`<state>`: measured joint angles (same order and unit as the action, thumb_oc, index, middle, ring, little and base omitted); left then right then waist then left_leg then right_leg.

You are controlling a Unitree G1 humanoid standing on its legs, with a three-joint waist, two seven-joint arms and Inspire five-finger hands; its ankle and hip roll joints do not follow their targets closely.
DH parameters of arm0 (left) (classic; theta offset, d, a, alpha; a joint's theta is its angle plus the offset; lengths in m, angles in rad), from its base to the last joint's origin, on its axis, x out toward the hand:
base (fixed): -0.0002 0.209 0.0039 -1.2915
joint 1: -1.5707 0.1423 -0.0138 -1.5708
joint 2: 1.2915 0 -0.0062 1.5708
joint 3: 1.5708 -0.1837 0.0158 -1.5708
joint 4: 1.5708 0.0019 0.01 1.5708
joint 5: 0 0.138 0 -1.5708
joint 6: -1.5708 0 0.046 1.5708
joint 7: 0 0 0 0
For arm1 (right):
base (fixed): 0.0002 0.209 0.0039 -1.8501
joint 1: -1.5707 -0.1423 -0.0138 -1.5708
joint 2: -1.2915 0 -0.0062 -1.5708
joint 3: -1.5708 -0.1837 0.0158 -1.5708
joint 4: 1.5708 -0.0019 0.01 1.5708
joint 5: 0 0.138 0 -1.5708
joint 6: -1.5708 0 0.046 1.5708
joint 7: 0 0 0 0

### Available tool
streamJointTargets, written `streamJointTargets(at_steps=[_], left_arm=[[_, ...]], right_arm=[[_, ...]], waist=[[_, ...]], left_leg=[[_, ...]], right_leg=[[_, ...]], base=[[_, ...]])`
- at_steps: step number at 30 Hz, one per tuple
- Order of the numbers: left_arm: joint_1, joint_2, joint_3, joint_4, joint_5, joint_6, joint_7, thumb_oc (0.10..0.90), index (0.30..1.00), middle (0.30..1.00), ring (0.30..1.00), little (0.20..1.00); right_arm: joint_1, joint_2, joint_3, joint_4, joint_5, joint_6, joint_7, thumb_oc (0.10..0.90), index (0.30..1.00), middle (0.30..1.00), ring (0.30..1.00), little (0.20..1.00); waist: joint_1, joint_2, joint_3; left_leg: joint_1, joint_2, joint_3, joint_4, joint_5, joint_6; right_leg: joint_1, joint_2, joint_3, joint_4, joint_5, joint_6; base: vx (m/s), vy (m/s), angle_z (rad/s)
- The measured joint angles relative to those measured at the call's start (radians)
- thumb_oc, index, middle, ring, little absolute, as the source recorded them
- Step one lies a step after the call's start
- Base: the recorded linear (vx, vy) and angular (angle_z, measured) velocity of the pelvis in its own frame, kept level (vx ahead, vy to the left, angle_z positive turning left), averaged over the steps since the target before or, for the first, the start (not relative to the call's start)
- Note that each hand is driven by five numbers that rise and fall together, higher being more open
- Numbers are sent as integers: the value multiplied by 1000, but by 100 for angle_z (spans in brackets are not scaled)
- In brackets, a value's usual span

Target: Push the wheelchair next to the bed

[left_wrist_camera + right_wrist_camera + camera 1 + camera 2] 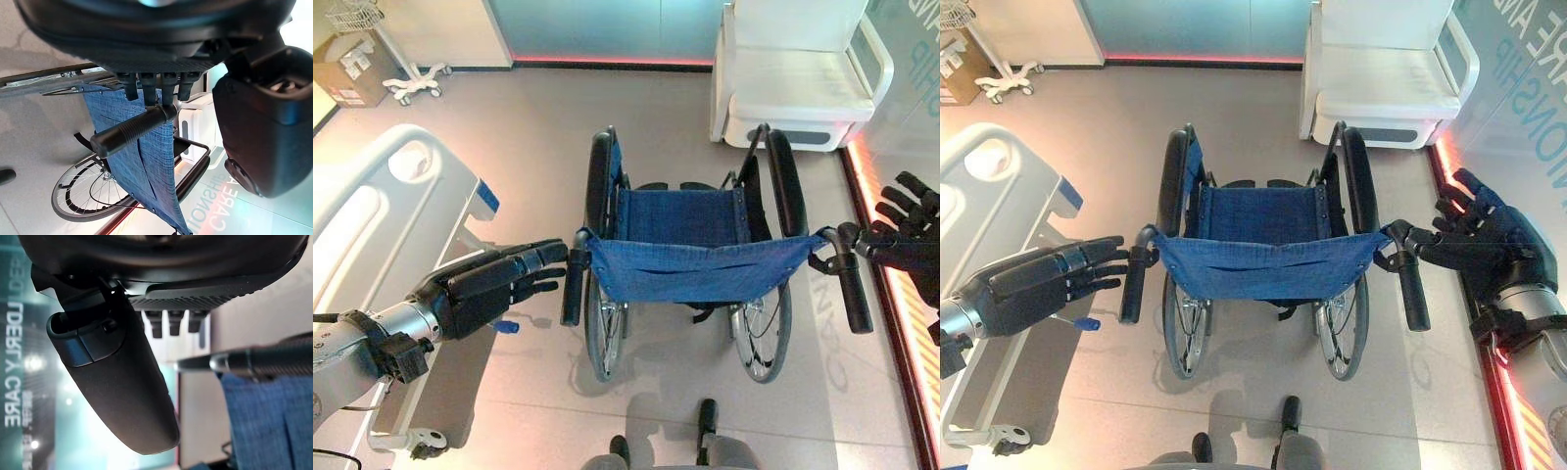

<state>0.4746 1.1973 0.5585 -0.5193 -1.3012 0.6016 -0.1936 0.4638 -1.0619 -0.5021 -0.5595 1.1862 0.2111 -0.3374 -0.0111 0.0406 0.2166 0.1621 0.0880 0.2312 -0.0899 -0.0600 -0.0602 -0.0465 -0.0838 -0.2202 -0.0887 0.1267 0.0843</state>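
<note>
I see the blue cloth seat spread flat between the armrests, so I expect the wheelchair to stay open and roll and turn as one when I push.
The wheelchair with a blue cloth seat and back stands in the middle of the floor, its back towards me. The white bed lies at the left, its end close to the chair's left wheel. My left hand is open, its straight fingers reaching the black left push handle; the left wrist view shows the fingertips against the ribbed grip. My right hand is open with spread fingers, just right of the right push handle, which lies by the thumb.
A white padded seat stands beyond the wheelchair at the back right. A glass wall with a red light strip runs along the right. A cardboard box and a white wheeled stand are at the far left.
</note>
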Motion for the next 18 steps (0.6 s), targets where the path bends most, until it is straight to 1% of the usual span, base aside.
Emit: streamJointTargets(at_steps=[3,5,6,7,8,10,12,13,16,18], left_arm=[[18,13,8,-6,38,-4,-18,800,900,900,900,900],[44,37,32,-18,87,-6,-47,800,900,900,900,900],[80,58,65,-23,116,-9,-79,800,900,900,900,900],[110,70,86,-24,131,-10,-102,800,900,900,900,900],[150,83,127,-30,155,-12,-137,800,900,900,900,900],[239,93,174,-47,182,-13,-195,800,900,900,900,900],[275,95,198,-57,211,-14,-224,800,900,900,900,900],[327,101,237,-69,236,-18,-252,800,900,900,900,900],[420,103,300,-98,289,-19,-294,800,900,900,900,900],[512,106,362,-115,329,-20,-317,800,900,900,900,900]], right_arm=[[24,-39,-2,-29,-1,0,0,800,900,900,900,900],[46,-55,-3,-38,-1,0,0,800,900,900,900,900],[64,-62,-6,-38,-1,0,0,800,900,900,900,900],[77,-64,-10,-38,-1,0,0,800,900,900,900,900],[94,-70,-12,-38,0,0,-1,800,900,900,900,900],[132,-74,-45,-38,0,0,-3,800,900,900,900,900],[141,-76,-53,-38,0,0,-20,800,900,900,900,900],[174,-86,-82,-43,0,0,-30,800,900,900,900,900],[225,-105,-132,-45,0,1,-46,800,900,900,900,900],[270,-116,-180,-46,-1,5,-66,800,900,900,900,900]], waist=[[-1,-4,-5],[-2,-12,-19],[-4,-20,-29],[-4,-23,-33],[-8,-27,-35],[-14,-25,-36],[-14,-23,-37],[-14,-22,-38],[-13,-17,-41],[-13,-15,-42]], left_leg=[[-3,-4,10,0,-2,3],[-2,-4,20,0,-4,6],[-4,-4,23,0,-4,7],[-5,-5,24,0,-5,8],[-4,-5,26,0,-5,9],[-4,-7,31,0,-7,12],[-3,-9,34,0,-8,13],[-6,-9,35,0,-8,13],[-6,-9,43,0,-8,13],[-6,-9,46,0,-8,13]], right_leg=[[-3,-3,12,0,2,3],[-6,-3,17,0,2,3],[-11,-2,20,0,2,4],[-14,-4,22,0,3,4],[-15,-3,23,0,3,5],[-16,-7,24,0,5,8],[-17,-8,26,0,5,8],[-20,-9,26,0,6,9],[-23,-8,27,0,6,9],[-23,-7,29,0,6,9]], base=[[-4,19,-9],[-3,27,-12],[-8,32,-7],[-16,44,-9],[-17,37,-6],[-22,42,-5],[-22,31,-4],[-11,22,-4],[-14,28,-5],[-6,10,-2]])
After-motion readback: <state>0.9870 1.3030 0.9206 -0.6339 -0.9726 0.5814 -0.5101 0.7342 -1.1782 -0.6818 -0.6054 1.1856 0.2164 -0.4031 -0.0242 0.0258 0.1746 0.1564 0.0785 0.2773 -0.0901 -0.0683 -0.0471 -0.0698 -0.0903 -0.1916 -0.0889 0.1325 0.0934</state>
